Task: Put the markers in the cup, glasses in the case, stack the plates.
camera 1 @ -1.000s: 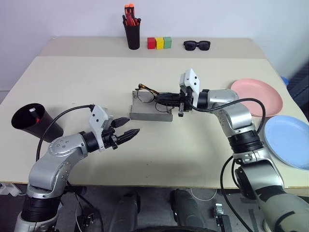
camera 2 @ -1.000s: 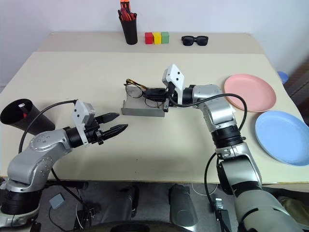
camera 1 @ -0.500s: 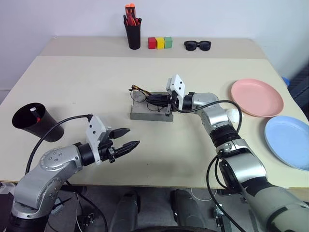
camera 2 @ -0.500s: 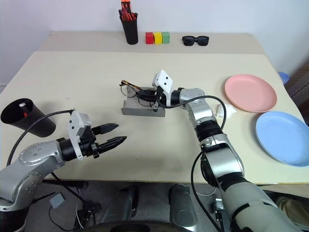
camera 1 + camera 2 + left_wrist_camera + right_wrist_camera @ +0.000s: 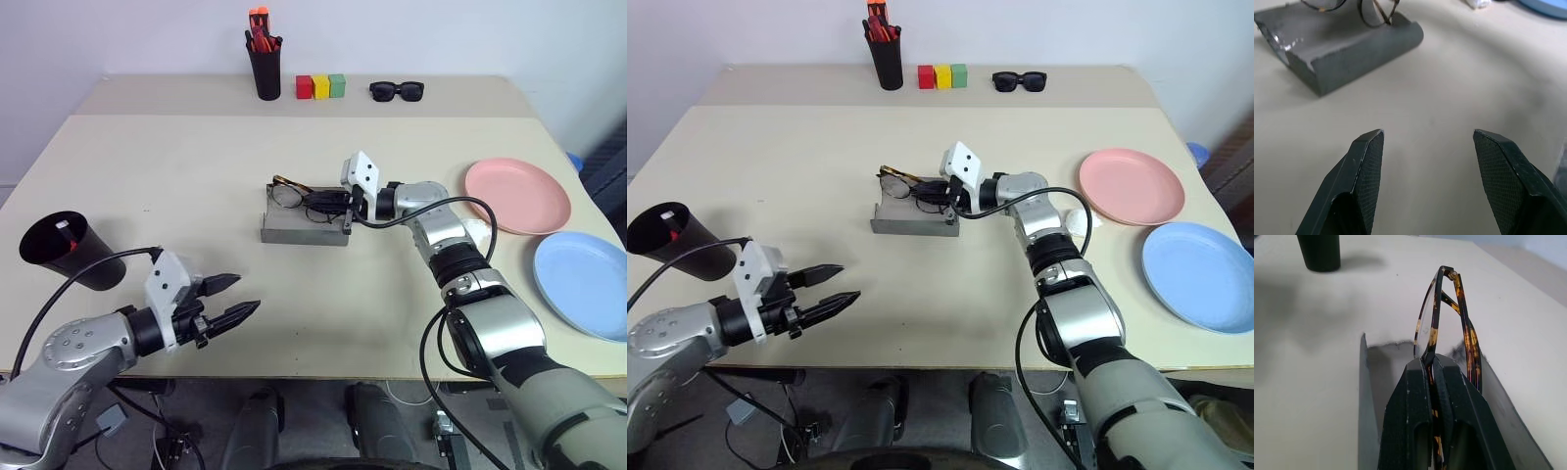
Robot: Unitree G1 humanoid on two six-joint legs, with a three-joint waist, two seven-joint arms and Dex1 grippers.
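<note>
The grey case's back flap is open behind the case's trough (image 5: 286, 219). I expect the flap to fold over the glasses when I push it.
Thin tortoiseshell wire glasses (image 5: 292, 192) are folded and stand on edge, pinched in my right gripper (image 5: 328, 204), which is shut on them. They hang over the trough of the open grey case (image 5: 294, 234) at mid-table; I cannot tell if they touch it. In the right wrist view the glasses (image 5: 1437, 318) rise from between the fingers. My left gripper (image 5: 248, 292) is open and empty near the front left, well short of the case (image 5: 1352, 54). The black cup (image 5: 64, 253) stands at the far left with a red marker end (image 5: 65, 227) inside. The pink plate (image 5: 517, 196) and blue plate (image 5: 583, 284) lie side by side on the right.
Along the back edge stand a black pen holder (image 5: 265, 70) with orange-red pens, three coloured blocks (image 5: 321, 86) and black sunglasses (image 5: 397, 91). A small white crumpled thing (image 5: 477, 230) lies beside my right forearm. The table's front edge runs just below my left gripper.
My open left gripper has drawn back towards the front left of the table. My right gripper has sunk a little towards the case with the glasses, its forearm dropping lower.
</note>
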